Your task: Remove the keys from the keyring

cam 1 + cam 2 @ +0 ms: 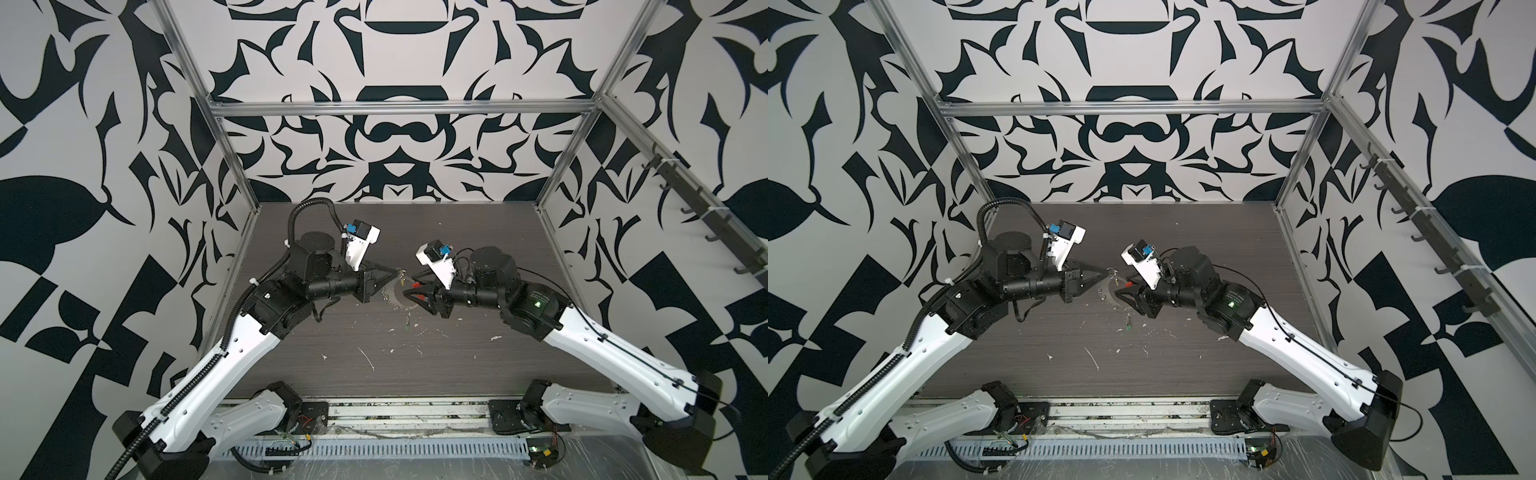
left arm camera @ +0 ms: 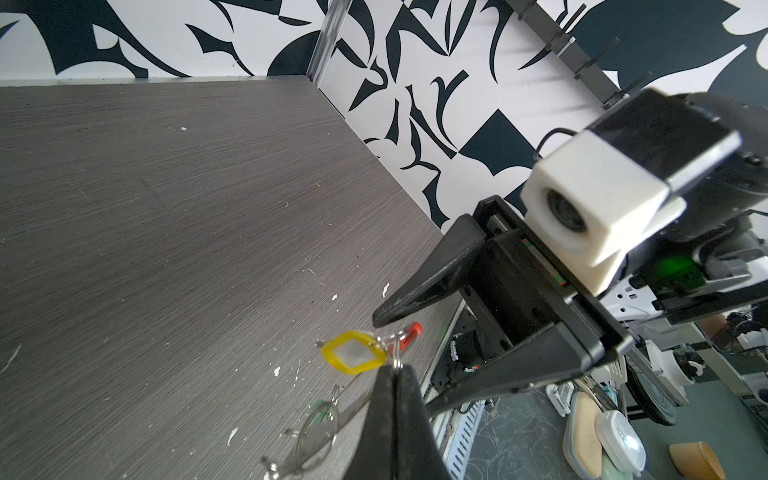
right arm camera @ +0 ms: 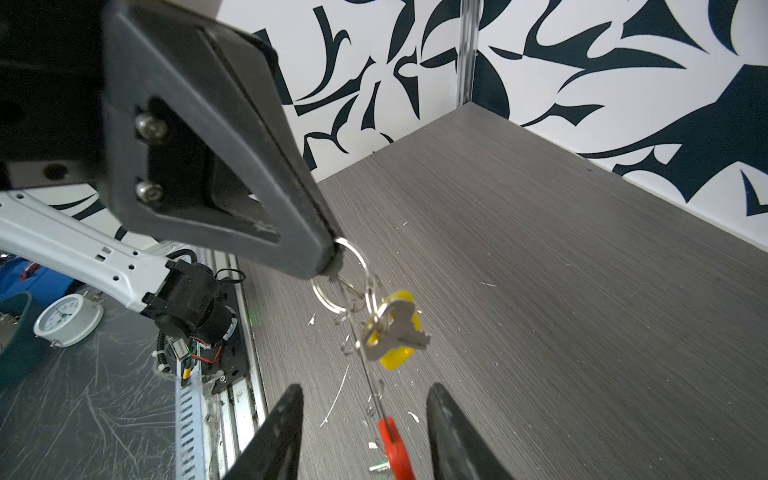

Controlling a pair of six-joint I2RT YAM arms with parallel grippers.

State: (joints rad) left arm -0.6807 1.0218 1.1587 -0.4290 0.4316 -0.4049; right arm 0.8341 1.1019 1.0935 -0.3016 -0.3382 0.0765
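Note:
Next, I swing the keyring's hanging red piece aside before I take the yellow key, because the red piece hangs in my right gripper's way to that key.
My left gripper is shut on a small metal loop. From that loop hang the yellow key and a silver metal key. They are linked to the thin grey keyring, whose red arc lies between the spread fingers of my right gripper, untouched by either finger. In both top views the two grippers meet tip to tip above the table's middle, with the yellow key between them. A green key lies on the table just in front of them.
White scraps and flecks are strewn over the dark wood-grain table in front of the grippers. Patterned walls and metal frame posts close in the back and sides. Both arm bases stand along the front rail.

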